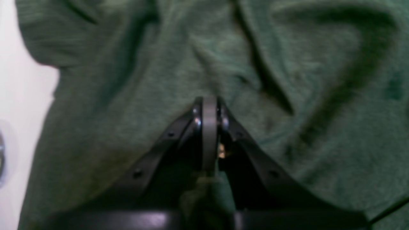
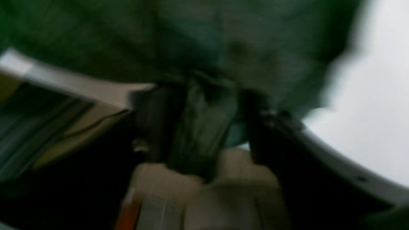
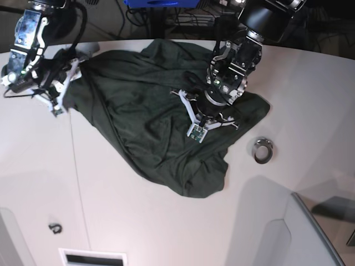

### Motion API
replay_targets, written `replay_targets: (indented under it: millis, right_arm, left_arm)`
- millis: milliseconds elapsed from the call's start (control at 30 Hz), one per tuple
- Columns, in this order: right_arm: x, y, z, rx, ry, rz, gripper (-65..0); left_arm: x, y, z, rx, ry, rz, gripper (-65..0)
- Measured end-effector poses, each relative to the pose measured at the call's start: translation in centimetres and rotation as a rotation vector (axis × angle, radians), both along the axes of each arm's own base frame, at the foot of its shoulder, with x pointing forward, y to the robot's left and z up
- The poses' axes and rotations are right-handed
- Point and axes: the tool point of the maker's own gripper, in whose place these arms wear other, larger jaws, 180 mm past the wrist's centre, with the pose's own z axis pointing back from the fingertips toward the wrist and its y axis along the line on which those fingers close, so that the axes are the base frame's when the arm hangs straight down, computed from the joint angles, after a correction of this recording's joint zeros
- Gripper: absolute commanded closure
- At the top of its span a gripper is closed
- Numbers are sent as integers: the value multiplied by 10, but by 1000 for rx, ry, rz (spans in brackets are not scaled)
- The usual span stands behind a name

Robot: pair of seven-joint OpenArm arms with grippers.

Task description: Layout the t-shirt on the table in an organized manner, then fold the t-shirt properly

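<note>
The bunched cloth (image 3: 141, 113) should open out into a wider sheet when I pull its corner, because a long crease (image 3: 106, 105) runs along the t-shirt's slanting edge.
The dark green t-shirt (image 3: 150, 122) lies crumpled across the middle of the white table (image 3: 138, 221), bunched in folds. My left gripper (image 3: 204, 123) stands over the shirt's right half. In the left wrist view its fingers (image 1: 209, 105) are pressed together on the t-shirt (image 1: 287, 64), with creases running toward the tips and nothing between the jaws. My right gripper (image 3: 60, 94) is at the shirt's far left corner, near the table edge. The right wrist view is blurred: the right gripper (image 2: 198, 95) has its dark fingers (image 2: 150, 121) apart, with a fold of the t-shirt (image 2: 198, 134) between them.
A small metal ring (image 3: 262, 149) lies right of the shirt; its edge shows in the left wrist view (image 1: 1, 156). A small dark hook (image 3: 54, 227) and a white slot (image 3: 91, 257) sit near the front left. Cables run behind the table. The curved table edge (image 2: 335, 153) is under the right gripper.
</note>
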Motion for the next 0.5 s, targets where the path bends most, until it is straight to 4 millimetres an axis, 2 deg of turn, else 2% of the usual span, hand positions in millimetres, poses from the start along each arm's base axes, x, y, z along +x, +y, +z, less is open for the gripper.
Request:
replay_targets:
  millis: [67, 133, 200, 267, 367, 433, 500]
  right_arm:
    - [15, -15, 27, -57, -89, -13, -410]
    - [30, -19, 48, -87, -165, -13, -396]
    - [48, -16, 56, -77, -210, -8, -393]
    - [65, -13, 52, -46, -212, -12, -392]
    - [86, -4, 28, 27, -148, -24, -390]
    - [88, 4, 10, 73, -86, -24, -390]
    - [91, 11, 0, 111, -80, -25, -390]
  left_arm:
    - [-2, 2, -1, 5, 3, 0, 0]
    - [-5, 3, -4, 6, 11, 0, 0]
    - [-10, 3, -7, 6, 20, -2, 0]
    - [-11, 2, -7, 4, 17, -3, 0]
    - [-15, 2, -9, 1, 21, -2, 0]
    - [-18, 1, -9, -4, 19, -3, 0]
    - [-18, 2, -9, -4, 20, 1, 0]
